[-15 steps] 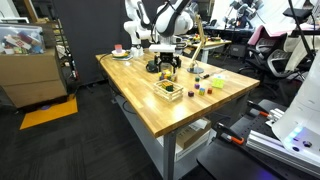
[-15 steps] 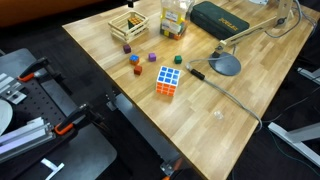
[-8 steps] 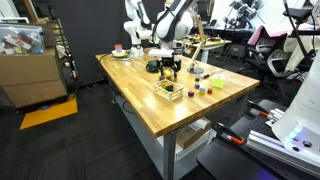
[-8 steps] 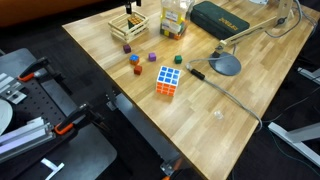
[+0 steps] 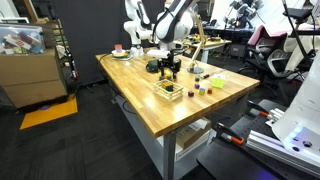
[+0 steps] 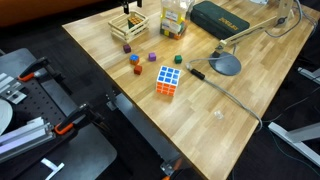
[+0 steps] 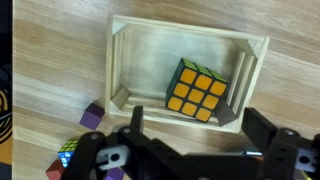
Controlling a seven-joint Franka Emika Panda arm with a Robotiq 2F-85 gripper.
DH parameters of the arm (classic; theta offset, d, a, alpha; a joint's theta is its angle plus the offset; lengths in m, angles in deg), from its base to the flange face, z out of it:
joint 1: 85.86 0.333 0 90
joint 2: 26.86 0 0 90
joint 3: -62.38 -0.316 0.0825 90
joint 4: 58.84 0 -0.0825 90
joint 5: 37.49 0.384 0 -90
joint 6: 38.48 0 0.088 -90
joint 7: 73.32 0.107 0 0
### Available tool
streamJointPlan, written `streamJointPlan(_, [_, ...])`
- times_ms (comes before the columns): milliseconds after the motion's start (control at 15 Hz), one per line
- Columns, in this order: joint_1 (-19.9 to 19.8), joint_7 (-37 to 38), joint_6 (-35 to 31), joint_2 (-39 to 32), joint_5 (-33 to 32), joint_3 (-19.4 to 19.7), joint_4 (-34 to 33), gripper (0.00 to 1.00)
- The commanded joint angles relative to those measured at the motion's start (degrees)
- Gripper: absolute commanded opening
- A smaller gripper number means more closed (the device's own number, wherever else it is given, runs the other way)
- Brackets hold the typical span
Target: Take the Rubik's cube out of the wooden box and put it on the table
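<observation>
The Rubik's cube [image 7: 199, 90] lies crooked to my gripper's open fingers, so next I turn my gripper square with the cube's sides [image 7: 194, 97] and centre it before closing.
The Rubik's cube [image 7: 195, 90] lies inside the pale wooden box [image 7: 122, 60], toward its right side, with a yellow-orange face up and a green side. In both exterior views the wooden box [image 5: 167, 92] [image 6: 126, 28] stands on the butcher-block table [image 5: 140, 100] [image 6: 130, 100]. My gripper [image 7: 198, 128] is open and empty, hanging above the box with its fingers over the box's near wall. It also shows in both exterior views [image 5: 168, 68] [image 6: 127, 6], clear of the cube.
A second, larger white-bodied Rubik's cube [image 6: 168, 80] lies on the table. Small coloured blocks [image 6: 134, 60] lie near the box, among them a purple one [image 7: 92, 115]. A lamp base [image 6: 225, 64], a green case [image 6: 222, 17] and a clear container [image 5: 152, 67] stand around.
My gripper has come down very slightly over the wooden box. Nothing else has moved.
</observation>
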Motion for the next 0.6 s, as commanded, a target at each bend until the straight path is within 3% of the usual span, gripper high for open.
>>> streamJointPlan(0, [-0.35,0.17,0.16,0.00,-0.23,-0.36,-0.12,1.00])
streamJointPlan(533, [-2.08,2.57,1.05,-3.77,2.02,0.10,-2.10,1.00])
